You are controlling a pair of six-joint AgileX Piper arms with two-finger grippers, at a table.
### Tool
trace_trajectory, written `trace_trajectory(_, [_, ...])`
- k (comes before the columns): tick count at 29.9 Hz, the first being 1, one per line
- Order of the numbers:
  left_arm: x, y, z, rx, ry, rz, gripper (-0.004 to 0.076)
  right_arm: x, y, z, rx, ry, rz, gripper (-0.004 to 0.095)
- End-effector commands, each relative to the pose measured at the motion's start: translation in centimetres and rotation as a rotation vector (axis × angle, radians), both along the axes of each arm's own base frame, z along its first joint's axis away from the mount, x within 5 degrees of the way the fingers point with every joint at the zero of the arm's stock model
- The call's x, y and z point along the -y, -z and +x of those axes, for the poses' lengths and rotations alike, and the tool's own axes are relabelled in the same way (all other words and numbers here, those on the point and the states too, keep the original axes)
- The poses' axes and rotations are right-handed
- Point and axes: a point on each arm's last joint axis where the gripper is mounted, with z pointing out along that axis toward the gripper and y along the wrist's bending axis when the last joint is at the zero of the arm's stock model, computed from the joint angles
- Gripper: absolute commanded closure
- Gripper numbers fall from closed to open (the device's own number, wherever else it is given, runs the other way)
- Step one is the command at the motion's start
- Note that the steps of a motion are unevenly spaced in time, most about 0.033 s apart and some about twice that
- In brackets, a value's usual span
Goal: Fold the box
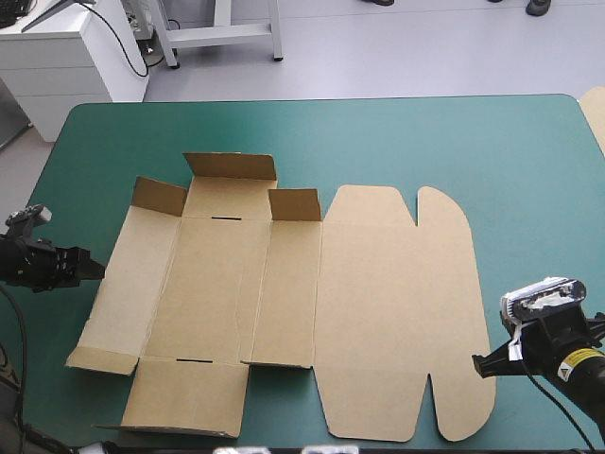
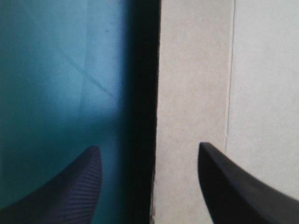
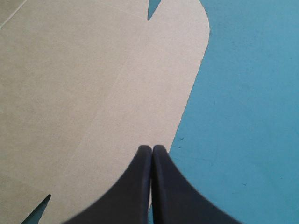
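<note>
My gripper will lift the box's left side (image 1: 129, 274), and it should swing up and bring its small flaps along, because creases at its ends (image 1: 158, 210) join them.
The brown box (image 1: 284, 293) lies spread on the teal-green cover, mostly flat. Three small flaps at its far side (image 1: 230, 167) stand raised, and the broad lid panel (image 1: 397, 312) lies flat to the right. My left gripper (image 1: 95, 268) is open at the box's left edge. In the left wrist view the gripper (image 2: 148, 147) straddles that edge, with one finger over the board (image 2: 196, 93) and the other over the cover. My right gripper (image 1: 480, 364) is shut, its tip (image 3: 152, 147) at the lid's right edge (image 3: 93, 84), with nothing between the fingers.
Bare teal-green cover (image 1: 378, 142) runs along the far side of the table and to the right of the lid. A pale brown edge of more board (image 1: 596, 112) shows at the table's far right corner.
</note>
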Motion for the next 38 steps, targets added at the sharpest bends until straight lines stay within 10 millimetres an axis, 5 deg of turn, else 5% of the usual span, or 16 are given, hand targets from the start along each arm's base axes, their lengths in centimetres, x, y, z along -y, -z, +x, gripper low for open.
trace_trajectory(1, [0.4, -1.0, -0.1, -0.018, 0.013, -0.069, 0.0173, 0.0, -1.3, 0.4, 0.086, 0.002, 0.01, 0.0929])
trace_trajectory(14, [2.2, 3.4, -1.6, -0.128, 0.005, -0.23, 0.0172, 0.0, -1.3, 0.4, 0.089, 0.001, 0.009, 0.0929])
trace_trajectory(25, [4.6, 4.7, -1.9, -0.179, 0.082, -0.26, 0.0189, 0.0, -1.5, 0.5, 0.113, -0.006, 0.004, 0.0929])
trace_trajectory(38, [5.4, 4.6, -1.6, -0.177, 0.101, -0.268, 0.0638, 0.0, -1.5, 0.5, 0.123, -0.012, -0.003, 0.0929])
